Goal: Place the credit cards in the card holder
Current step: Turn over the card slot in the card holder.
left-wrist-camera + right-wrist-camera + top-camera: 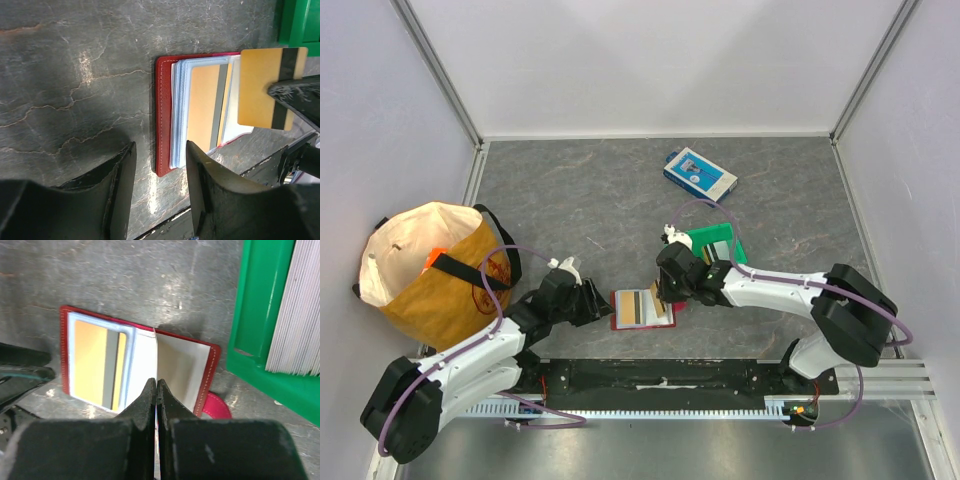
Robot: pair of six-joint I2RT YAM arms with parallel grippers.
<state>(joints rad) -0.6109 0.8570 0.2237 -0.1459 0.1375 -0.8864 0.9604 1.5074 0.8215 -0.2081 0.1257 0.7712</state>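
The clear sleeves rest flat inside the loose card holder, so my left gripper should pinch and lift its red edge before my right gripper inserts the credit card.
The red card holder lies open on the dark table between both arms, with a tan-yellow credit card in its clear sleeve. My right gripper is shut on another tan-yellow credit card with a dark stripe, held upright over the holder's right half. From the right wrist that card shows only as a thin edge over the holder's fold. My left gripper is open at the holder's left end, its fingers low over the table and holding nothing.
A green bin with a stack of cards stands just right of the holder. A blue-and-white box lies further back. A yellow and white bag fills the left side. White walls enclose the table.
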